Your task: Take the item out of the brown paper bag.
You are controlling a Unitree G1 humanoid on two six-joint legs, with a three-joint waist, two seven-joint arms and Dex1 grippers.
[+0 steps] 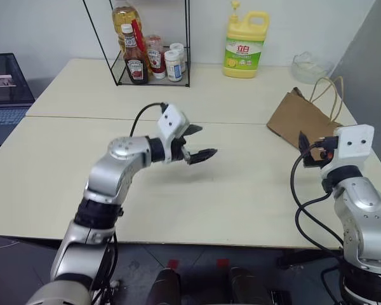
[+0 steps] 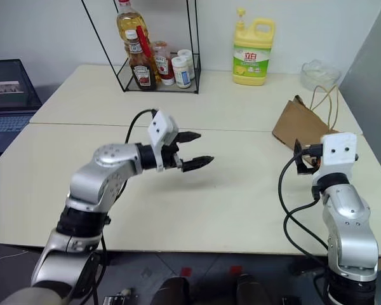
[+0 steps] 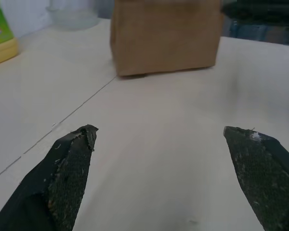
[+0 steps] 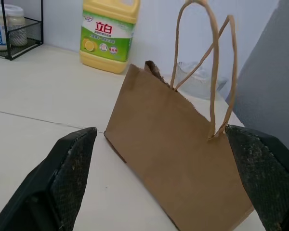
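Observation:
The brown paper bag (image 1: 303,121) will stay upright when the robot carries it over by its handles and sets it down, because the twine handles (image 1: 324,79) rise from the top of the bag and let it hang with its bottom down.
The brown paper bag (image 1: 301,117) stands upright at the table's right side, its twine handles (image 4: 209,62) sticking up. The item is hidden; no bottle shows at the bag's mouth. My left gripper (image 1: 203,141) hovers over the middle of the table, pointing right toward the bag (image 3: 164,36), open and empty. My right gripper (image 1: 308,152) is raised just in front of the bag (image 4: 178,163), open, with nothing between its fingers; the bag sits between the fingertips in the right wrist view but farther off.
A yellow detergent jug (image 1: 246,44) stands at the back of the table. A wire rack (image 1: 149,60) with sauce bottles is at the back left. A clear bowl (image 1: 308,67) sits behind the bag. A grey panel (image 1: 368,70) borders the right side.

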